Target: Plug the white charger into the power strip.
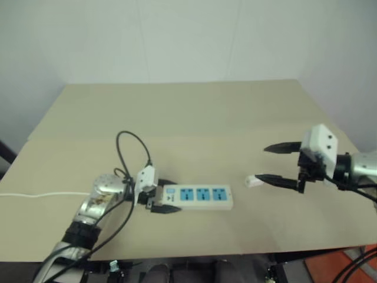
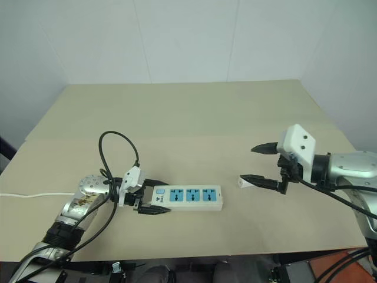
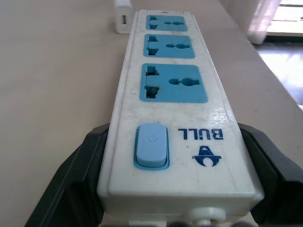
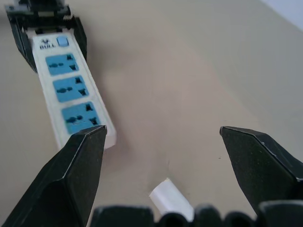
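My gripper will push the white charger (image 1: 254, 181) in, and the charger will then stand upright and stay held, because the slots in the blue socket panels (image 1: 187, 194) face up.
The power strip (image 1: 203, 196), a flat white bar with three blue socket panels, lies on the table near its front edge. My left gripper (image 1: 168, 196) is shut on its switch end, a black finger (image 3: 78, 184) pressed to each long side. The white charger (image 1: 254, 181) lies on the table a short way off the strip's other end, and it also appears past the strip's far end (image 3: 122, 16). My right gripper (image 1: 262, 163) hovers open just beside and above the charger (image 4: 170, 201), with nothing between its fingers (image 4: 80, 170).
The tan table (image 1: 177, 112) stretches back to a white wall. A thin white cord (image 1: 35, 194) runs off the table's left edge. A black cable loop (image 1: 132, 147) rises from my left wrist. The table's right edge lies close behind my right gripper.
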Motion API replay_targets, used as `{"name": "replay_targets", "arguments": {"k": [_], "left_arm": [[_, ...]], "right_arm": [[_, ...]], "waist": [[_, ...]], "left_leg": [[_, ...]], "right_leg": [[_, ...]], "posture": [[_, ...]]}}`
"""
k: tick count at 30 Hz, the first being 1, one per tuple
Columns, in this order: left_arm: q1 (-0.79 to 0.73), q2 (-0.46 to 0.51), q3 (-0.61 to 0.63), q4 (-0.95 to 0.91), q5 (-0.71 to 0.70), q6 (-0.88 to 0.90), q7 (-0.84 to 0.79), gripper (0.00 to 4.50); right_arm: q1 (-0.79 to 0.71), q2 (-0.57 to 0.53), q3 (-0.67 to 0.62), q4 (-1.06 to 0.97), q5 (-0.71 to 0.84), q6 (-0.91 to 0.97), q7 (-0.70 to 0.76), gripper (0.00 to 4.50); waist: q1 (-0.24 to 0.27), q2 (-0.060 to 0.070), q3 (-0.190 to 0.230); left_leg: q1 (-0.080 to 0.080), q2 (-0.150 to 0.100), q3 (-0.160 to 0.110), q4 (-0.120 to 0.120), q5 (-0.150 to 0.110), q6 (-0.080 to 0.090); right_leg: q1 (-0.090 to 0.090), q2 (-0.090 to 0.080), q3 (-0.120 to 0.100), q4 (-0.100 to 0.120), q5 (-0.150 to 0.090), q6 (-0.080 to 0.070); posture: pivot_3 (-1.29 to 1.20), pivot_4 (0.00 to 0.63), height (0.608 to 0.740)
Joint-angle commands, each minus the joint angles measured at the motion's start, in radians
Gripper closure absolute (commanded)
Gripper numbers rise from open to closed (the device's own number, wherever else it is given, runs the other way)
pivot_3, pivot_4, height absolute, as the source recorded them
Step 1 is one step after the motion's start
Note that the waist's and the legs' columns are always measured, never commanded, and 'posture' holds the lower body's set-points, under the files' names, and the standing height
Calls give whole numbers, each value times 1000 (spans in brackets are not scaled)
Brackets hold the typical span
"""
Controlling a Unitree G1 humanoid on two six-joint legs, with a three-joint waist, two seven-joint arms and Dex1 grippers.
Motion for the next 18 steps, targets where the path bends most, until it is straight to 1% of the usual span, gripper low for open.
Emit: {"name": "replay_targets", "arguments": {"k": [1, 4, 8, 10, 14, 18], "left_arm": [[0, -26, -25, 54, 40, -86, 6, 1181], [4, -44, -37, 90, 69, -117, 26, 1181], [9, -57, -42, 96, 81, -124, 47, 1181], [11, -63, -44, 99, 85, -123, 55, 1181], [37, -76, -50, 82, 89, -111, 79, 1181], [51, -79, -55, 64, 94, -108, 86, 1181]], "right_arm": [[-78, -12, 83, 43, -56, -34, 45, 0], [-166, -32, 199, 85, -136, -31, 100, 0], [-284, -62, 369, 141, -307, -53, 166, 0], [-327, -60, 428, 172, -375, -88, 198, 0], [-434, -10, 551, 273, -512, -133, 244, 0], [-478, 47, 609, 348, -585, -171, 268, 0]], "waist": [[-1, 0, 0], [0, 0, 0], [5, 0, 0], [6, 0, 0], [6, 1, 0], [10, 1, -1]], "left_leg": [[0, 0, 0, 0, 0, 0], [0, 0, 0, 0, 0, 0], [0, 0, 0, 0, 0, 0], [0, 0, 0, 0, 0, 0], [1, 0, 0, 1, 0, 0], [1, -1, 0, 1, 0, 0]], "right_leg": [[0, 0, 0, 0, 0, 0], [0, 0, 0, 0, 0, 0], [0, 0, 0, 0, 0, 0], [0, 0, 0, 0, 0, 0], [0, 0, 0, 0, 0, 0], [0, 0, 0, 1, 0, 0]], "posture": [[0, 150, 740], [0, 150, 740], [0, 150, 740], [0, 150, 740], [0, 150, 740], [0, 150, 740]]}}
